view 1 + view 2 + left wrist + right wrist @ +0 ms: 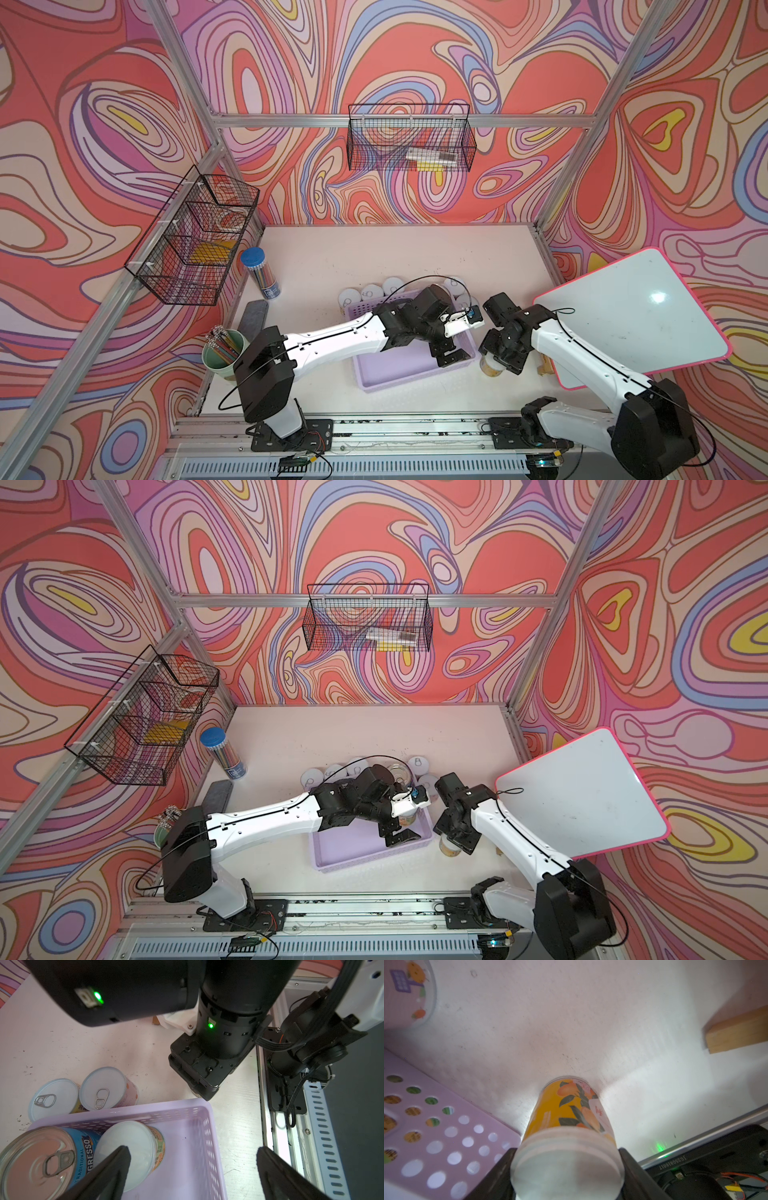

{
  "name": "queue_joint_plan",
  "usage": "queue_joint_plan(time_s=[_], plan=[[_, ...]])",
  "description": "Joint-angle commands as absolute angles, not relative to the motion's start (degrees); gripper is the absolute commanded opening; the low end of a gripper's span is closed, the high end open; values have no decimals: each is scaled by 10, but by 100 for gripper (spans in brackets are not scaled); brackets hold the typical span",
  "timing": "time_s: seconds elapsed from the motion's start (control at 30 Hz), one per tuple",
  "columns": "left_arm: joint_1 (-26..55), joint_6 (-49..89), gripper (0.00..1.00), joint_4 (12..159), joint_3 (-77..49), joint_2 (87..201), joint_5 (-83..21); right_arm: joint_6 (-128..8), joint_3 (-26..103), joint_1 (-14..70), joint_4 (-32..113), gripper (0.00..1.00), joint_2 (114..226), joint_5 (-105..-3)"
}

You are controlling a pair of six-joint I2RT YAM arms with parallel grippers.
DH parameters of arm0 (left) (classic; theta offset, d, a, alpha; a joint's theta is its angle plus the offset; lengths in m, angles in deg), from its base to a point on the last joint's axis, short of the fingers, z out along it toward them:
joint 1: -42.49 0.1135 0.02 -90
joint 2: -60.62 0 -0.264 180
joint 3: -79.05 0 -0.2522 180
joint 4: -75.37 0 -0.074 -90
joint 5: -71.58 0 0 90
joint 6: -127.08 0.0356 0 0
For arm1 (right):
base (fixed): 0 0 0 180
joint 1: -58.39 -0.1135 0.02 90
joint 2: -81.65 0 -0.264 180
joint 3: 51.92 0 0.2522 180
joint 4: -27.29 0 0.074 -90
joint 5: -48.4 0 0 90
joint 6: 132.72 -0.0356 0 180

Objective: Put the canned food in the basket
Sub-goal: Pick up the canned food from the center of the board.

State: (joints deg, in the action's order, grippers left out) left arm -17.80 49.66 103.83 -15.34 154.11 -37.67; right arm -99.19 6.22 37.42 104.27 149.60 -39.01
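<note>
Next, I move my left gripper away from the basket's free corner [465,344], which it is hanging over, before my right gripper lifts the yellow-labelled can [490,368] in next to the white-lidded can.
The lilac basket [399,368] [353,848] lies mid-table. Inside it stand a big blue-labelled can [41,1163] and a small white-lidded can [133,1147]. My left gripper [192,1153] [451,353] hangs open over the basket's right end, with nothing between its fingers. Just right of the basket a yellow-labelled can [566,1109] [490,368] stands on the table, and my right gripper [568,1153] [455,841] is shut on its lid end. Several more cans [371,292] [417,764] stand behind the basket; two of them [108,1086] show in the left wrist view.
A pink-rimmed whiteboard [631,316] leans at the right, with a wooden block [737,1030] under it. A green cup of pencils [222,353], a blue-capped tube [259,270] and a dark bar [254,320] are at the left. Wire baskets [409,137] hang on the frame.
</note>
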Motion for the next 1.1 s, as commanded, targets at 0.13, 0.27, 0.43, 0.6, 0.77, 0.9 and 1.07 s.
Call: queue_joint_plan(time_s=[0.13, 0.27, 0.43, 0.6, 0.77, 0.9, 1.07], plan=[[-182, 444, 99, 1046, -137, 1519, -356, -965, 122, 374, 1081, 42, 1446, -344], [-182, 384, 99, 1027, -138, 1500, -346, -936, 146, 374, 1094, 33, 1428, -326], [-183, 298, 99, 1001, -157, 1472, -322, -901, 173, 374, 1113, 19, 1440, -308], [-183, 250, 99, 979, -174, 1458, -296, -868, 201, 374, 1123, 3, 1467, -286], [-183, 212, 99, 998, -180, 1456, -284, -834, 217, 374, 1119, 0, 1471, -289], [-183, 176, 99, 993, -208, 1442, -269, -810, 228, 374, 1115, 0, 1458, -315], [-182, 155, 99, 970, -255, 1408, -241, -786, 231, 374, 1112, 0, 1445, -361]])
